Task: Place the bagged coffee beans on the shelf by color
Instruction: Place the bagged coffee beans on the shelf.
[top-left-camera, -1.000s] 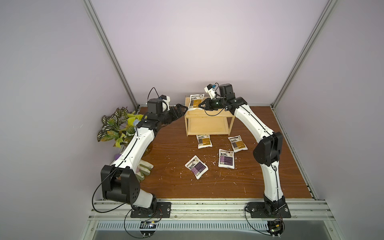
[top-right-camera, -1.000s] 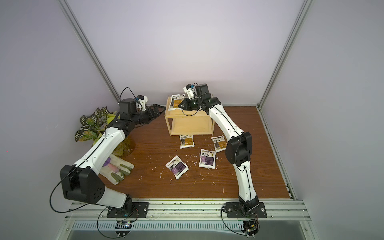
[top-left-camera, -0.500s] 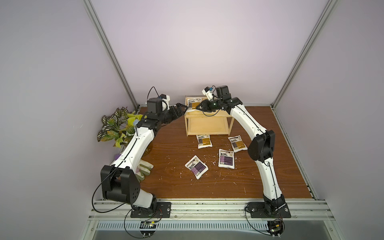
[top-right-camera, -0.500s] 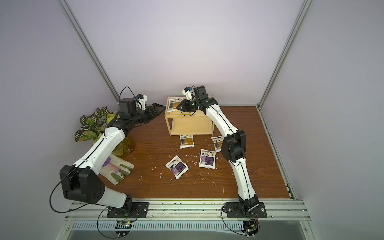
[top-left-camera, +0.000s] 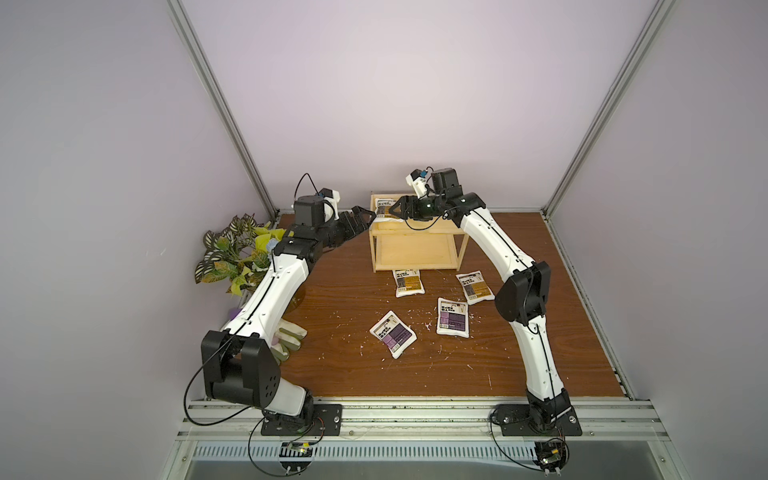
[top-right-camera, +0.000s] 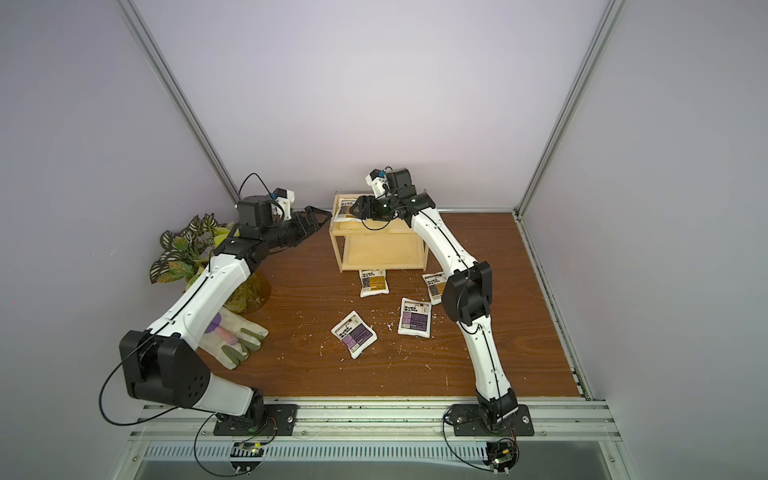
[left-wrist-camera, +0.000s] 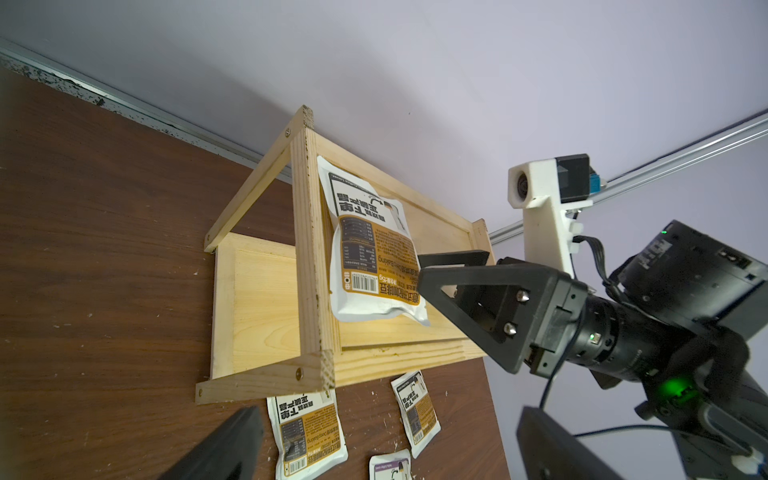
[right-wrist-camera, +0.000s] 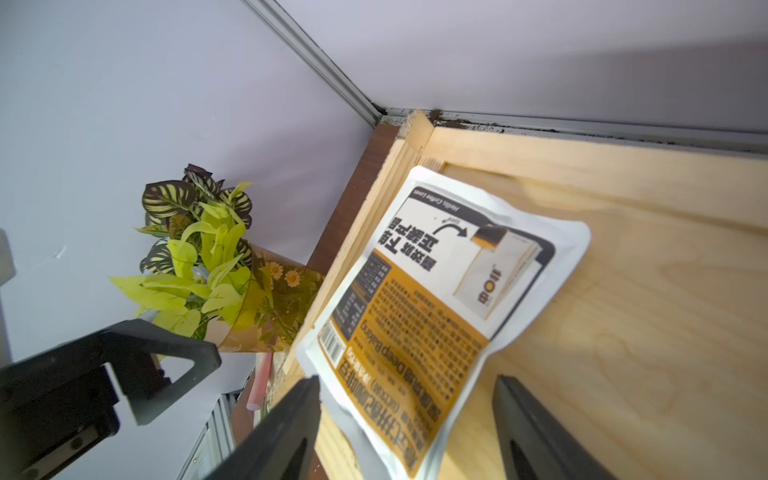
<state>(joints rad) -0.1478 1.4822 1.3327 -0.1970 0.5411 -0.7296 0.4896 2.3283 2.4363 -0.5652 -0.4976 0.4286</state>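
The orange-brown bag's far end (top-left-camera: 406, 272) is under the shelf. My right gripper should move off the top level and pull that bag clear by its near end (top-left-camera: 411, 291).
The shelf (top-left-camera: 415, 233) stands at the back of the table. One orange-brown bag of coffee beans (top-left-camera: 384, 208) lies on its top tier at the left end (left-wrist-camera: 370, 249), one edge on the end rim. My right gripper (top-left-camera: 397, 210) is open just over that bag's near end (right-wrist-camera: 405, 382), a finger on each side. My left gripper (top-left-camera: 365, 212) is open and empty, level with the top tier beside the shelf's left end (left-wrist-camera: 386, 415). On the table in front lie two orange-brown bags (top-left-camera: 408, 282) (top-left-camera: 473, 286) and two purple bags (top-left-camera: 452, 323) (top-left-camera: 392, 333).
A potted plant (top-left-camera: 237, 257) stands at the left wall. A work glove (top-right-camera: 232, 336) lies partly under my left arm. White crumbs are scattered over the brown table (top-left-camera: 540, 332). Walls close in the back and both sides. The shelf's lower tier (top-left-camera: 411, 253) holds nothing.
My right gripper has opened and let go of the orange-brown bag, which now rests on the top tier. The right arm has shifted slightly left. The left arm has barely moved.
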